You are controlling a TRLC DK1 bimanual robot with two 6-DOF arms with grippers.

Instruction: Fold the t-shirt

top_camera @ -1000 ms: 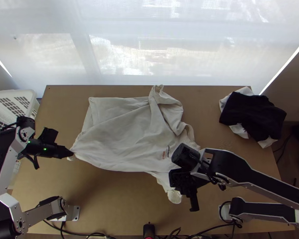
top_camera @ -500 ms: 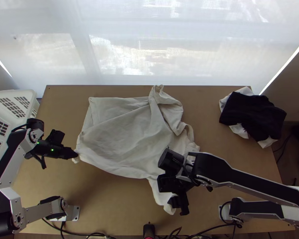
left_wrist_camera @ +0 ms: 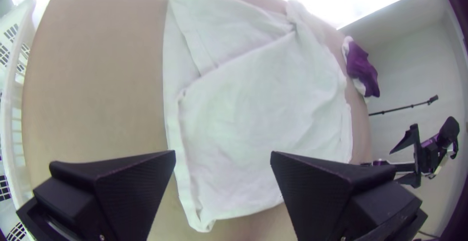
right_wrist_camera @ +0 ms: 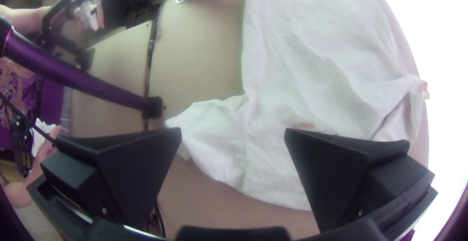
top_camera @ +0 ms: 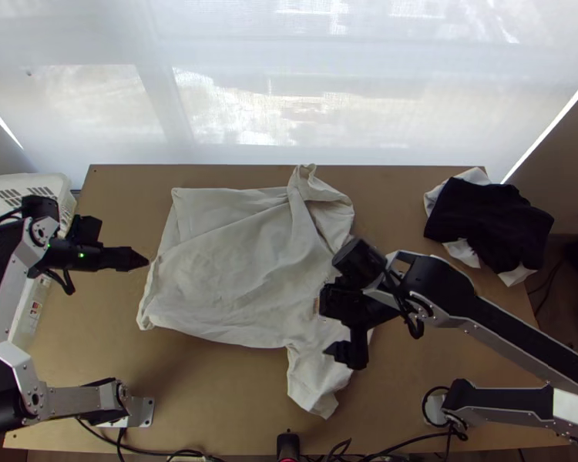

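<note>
The cloth bends limply along a diagonal crease (top_camera: 226, 231), so the near sleeve should stay in place when the robot carries the white t-shirt's far edge (top_camera: 229, 189) over.
My left gripper (top_camera: 144, 260) is at the shirt's left side in the top view, and my right gripper (top_camera: 337, 353) is over its lower right part. The white t-shirt (top_camera: 235, 269) lies mostly spread, with a diagonal crease and a bunched part at the far right; one sleeve points to the near edge. In the left wrist view the left gripper (left_wrist_camera: 223, 158) stands wide open above the shirt's side edge (left_wrist_camera: 183, 172). The right gripper (right_wrist_camera: 233, 134), also open, has the sleeve (right_wrist_camera: 214, 124) below and between its fingers, none of it gripped.
A dark and white cloth bundle (top_camera: 489, 219) lies at the table's far right corner. A white plastic basket (top_camera: 38, 192) stands by the left edge. Cables and a small black device (top_camera: 287, 445) are at the near edge. Bare tabletop (top_camera: 204, 393) stretches before the shirt.
My left gripper has let go of the shirt's near left corner and moved up the picture. The right gripper went left and down, then back up the picture, and the sleeve now lies more spread.
</note>
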